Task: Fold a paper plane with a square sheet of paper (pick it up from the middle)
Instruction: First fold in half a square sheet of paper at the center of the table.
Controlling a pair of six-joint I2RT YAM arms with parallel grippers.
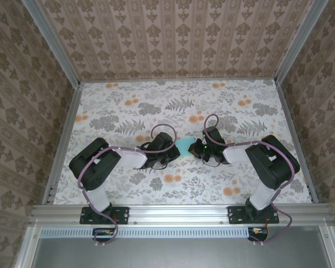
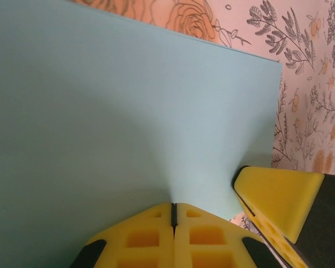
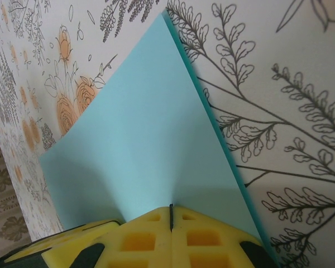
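Observation:
I should keep sliding my left gripper away until it passes the sheet's edge and then open it, because my right gripper holds down the sheet beside my left gripper's closed fingers.
The oblong, folded sheet of paper is light teal and lies between my two grippers at the middle of the floral table. In the left wrist view the sheet spreads wide, and a soft shadow on it runs to the tip of my left gripper, whose yellow jaws are shut, empty, and press on top of the sheet. One finger of the right gripper pokes in at the right. In the right wrist view a corner of the sheet points away, and my right gripper is shut and presses on top of it. In the top view the left gripper and right gripper face each other.
The floral table stretches open toward the far wall. Aluminium rails run along its near edge and its sides. Patterned walls close in on the left, right and back. Purple cables loop over both arms.

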